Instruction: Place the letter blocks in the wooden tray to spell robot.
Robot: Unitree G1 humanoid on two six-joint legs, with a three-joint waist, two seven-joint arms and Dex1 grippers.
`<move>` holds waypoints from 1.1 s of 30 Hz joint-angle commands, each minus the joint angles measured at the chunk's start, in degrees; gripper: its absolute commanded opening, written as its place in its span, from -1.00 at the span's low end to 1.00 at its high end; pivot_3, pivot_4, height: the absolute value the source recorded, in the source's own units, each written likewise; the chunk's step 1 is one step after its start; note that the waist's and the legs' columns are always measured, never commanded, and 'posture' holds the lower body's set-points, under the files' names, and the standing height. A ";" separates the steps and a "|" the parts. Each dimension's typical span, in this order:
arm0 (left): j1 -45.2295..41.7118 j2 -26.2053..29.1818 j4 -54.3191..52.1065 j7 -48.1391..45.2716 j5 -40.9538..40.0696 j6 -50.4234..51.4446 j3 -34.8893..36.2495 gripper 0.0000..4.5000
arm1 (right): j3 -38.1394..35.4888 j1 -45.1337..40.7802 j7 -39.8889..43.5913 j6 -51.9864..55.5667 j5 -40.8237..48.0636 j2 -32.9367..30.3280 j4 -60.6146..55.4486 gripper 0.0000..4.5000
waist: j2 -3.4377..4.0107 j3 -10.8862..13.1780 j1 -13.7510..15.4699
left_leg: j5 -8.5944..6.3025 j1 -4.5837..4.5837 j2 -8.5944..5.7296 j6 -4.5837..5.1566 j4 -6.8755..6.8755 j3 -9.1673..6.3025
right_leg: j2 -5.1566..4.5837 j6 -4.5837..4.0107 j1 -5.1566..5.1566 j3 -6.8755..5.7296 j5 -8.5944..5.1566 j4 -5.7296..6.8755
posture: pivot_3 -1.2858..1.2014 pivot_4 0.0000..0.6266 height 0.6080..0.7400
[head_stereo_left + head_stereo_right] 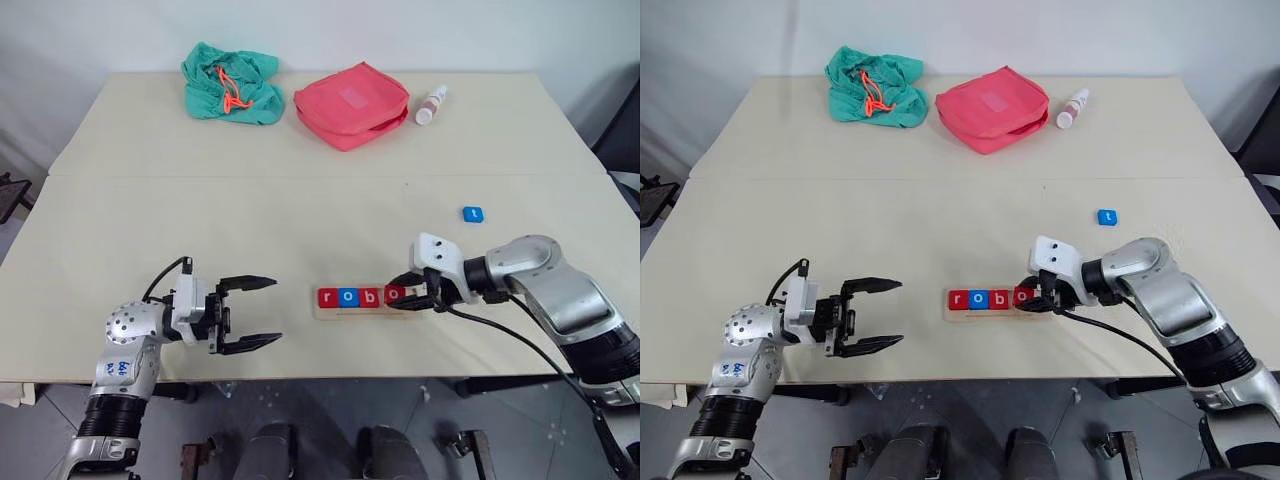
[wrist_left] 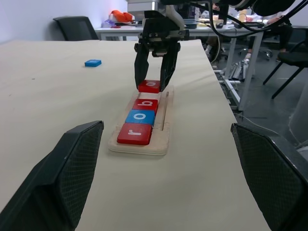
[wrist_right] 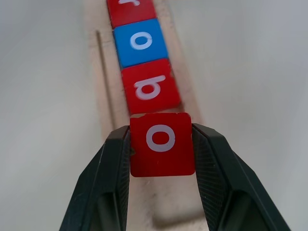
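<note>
The red "o" block [image 3: 162, 144] sits crooked to the slot, so my right gripper should open, then close its fingers and push the block's near end [image 3: 162, 172] toward the "b".
The wooden tray [image 2: 162, 142] lies near the table's front edge with a red "r" [image 1: 327, 297], a blue "o" [image 1: 348, 296] and a red "b" [image 1: 371, 296] in its slot. My right gripper [image 1: 402, 292] is shut on a red "o" block [image 3: 161, 144], holding it just above the slot beside the "b". A blue "t" block [image 1: 473, 214] lies loose on the table behind my right arm. Left of the tray, my left gripper [image 1: 255, 313] stands open and empty, pointing at the tray.
At the back of the table are a teal cloth bag [image 1: 231, 83], a red zip pouch [image 1: 351, 103] and a small white bottle [image 1: 431, 105]. The table's front edge [image 1: 320, 378] runs close below the tray.
</note>
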 commanded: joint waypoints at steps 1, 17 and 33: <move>1.07 0.46 -2.78 0.79 -0.63 -0.71 1.11 1.00 | 0.20 -1.36 1.38 -2.24 -1.03 0.35 0.92 -0.36 | 0.00 0.00 0.09 | 0.00 0.00 0.00 0.00 0.01 -0.03 | 0.00 0.00 0.01 -0.01 0.00 0.01 | 0.03 -0.52 1.00; 0.49 -0.06 -2.38 1.85 -0.39 -1.07 0.39 1.00 | 0.26 -0.89 3.69 -2.58 -2.73 1.86 1.27 0.26 | 0.00 0.00 0.01 | 0.00 0.00 0.00 0.00 0.03 -0.02 | 0.01 0.00 0.00 -0.01 0.00 0.01 | 0.03 -0.52 1.00; 0.16 -0.68 -1.81 1.61 -0.26 -1.26 -0.19 1.00 | -10.61 6.62 -1.08 5.68 1.96 -3.02 -7.13 0.91 | 0.00 0.00 0.37 | 0.00 -0.02 -0.03 0.00 0.04 -0.06 | -0.02 0.00 0.04 -0.01 0.00 0.01 | 0.03 -0.52 1.00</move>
